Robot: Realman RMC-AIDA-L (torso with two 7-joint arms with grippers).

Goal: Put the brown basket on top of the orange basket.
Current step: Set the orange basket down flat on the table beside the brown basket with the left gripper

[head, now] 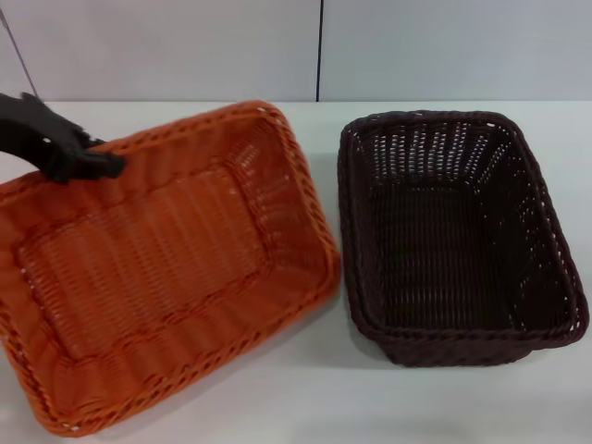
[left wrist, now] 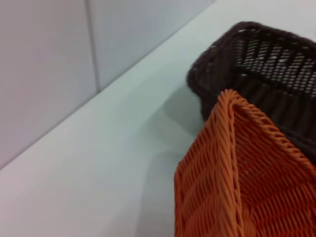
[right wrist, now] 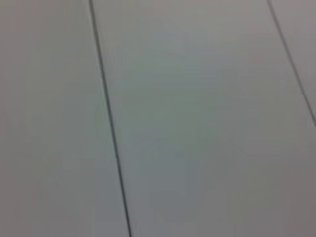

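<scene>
The brown basket sits too close to the tilted orange basket's rim (head: 326, 242), so next my left gripper pushes the brown basket aside (head: 356, 250) with that rim and sets the orange basket down flat.
The orange basket (head: 157, 268) is on the left of the white table, tilted, with its inside turned toward the head camera. My left gripper (head: 104, 165) is shut on its braided far-left rim. The brown basket (head: 453, 231) stands flat on the table just to the right, its left side close to the orange basket's right rim. In the left wrist view a raised corner of the orange basket (left wrist: 237, 177) fills the foreground, with the brown basket (left wrist: 276, 64) behind it. My right gripper is out of view.
The white table (head: 305, 398) runs to a pale wall (head: 185, 46) with a dark vertical seam at the back. The right wrist view shows only a plain grey surface (right wrist: 197, 123) with dark seams.
</scene>
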